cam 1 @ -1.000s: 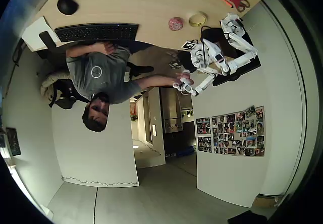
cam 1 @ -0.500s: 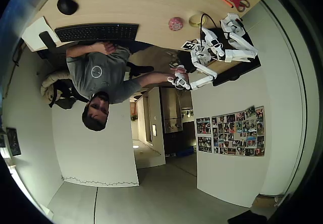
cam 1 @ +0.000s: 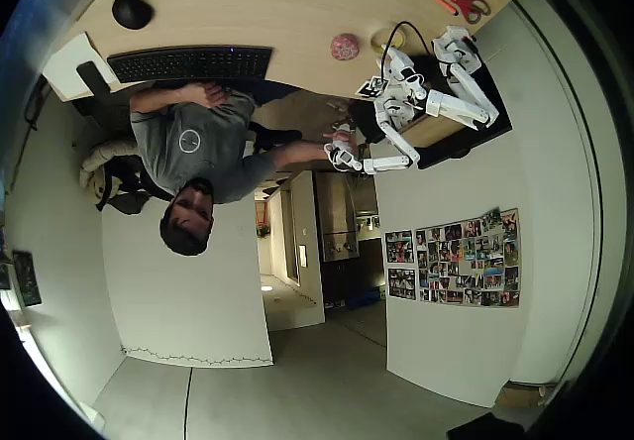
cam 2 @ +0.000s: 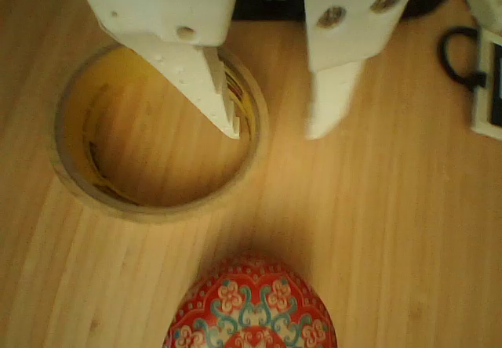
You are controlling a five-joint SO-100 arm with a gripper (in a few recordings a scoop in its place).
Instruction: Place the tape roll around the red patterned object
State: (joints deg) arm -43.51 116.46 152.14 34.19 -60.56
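I expect the tape roll (cam 2: 149,209) to drop around the red patterned object with room to spare when I lower it, since the hollow centre (cam 2: 153,136) looks wider.
In the wrist view the pale yellow tape roll (cam 2: 157,140) lies flat on the wooden desk. My gripper (cam 2: 276,128) is open and straddles the ring's right wall. One finger (cam 2: 208,74) points into the hollow centre and the other finger (cam 2: 329,101) hangs outside it. Just below the ring sits the red patterned object (cam 2: 251,309), apart from it. In the overhead view my gripper (cam 1: 393,58) covers part of the tape roll (cam 1: 384,38), with the red patterned object (cam 1: 345,47) to its left.
A black keyboard (cam 1: 188,63) and black mouse (cam 1: 131,9) lie at the desk's left. Red-handled scissors (cam 1: 456,2) rest at the top right. In the wrist view a black cable (cam 2: 459,50) and a black-and-white marker tag (cam 2: 488,81) lie right of my gripper. A person sits at the desk.
My arm has swung left from the desk's edge toward the tape roll, and the gripper now sits over the ring. Tape roll and red object have not moved.
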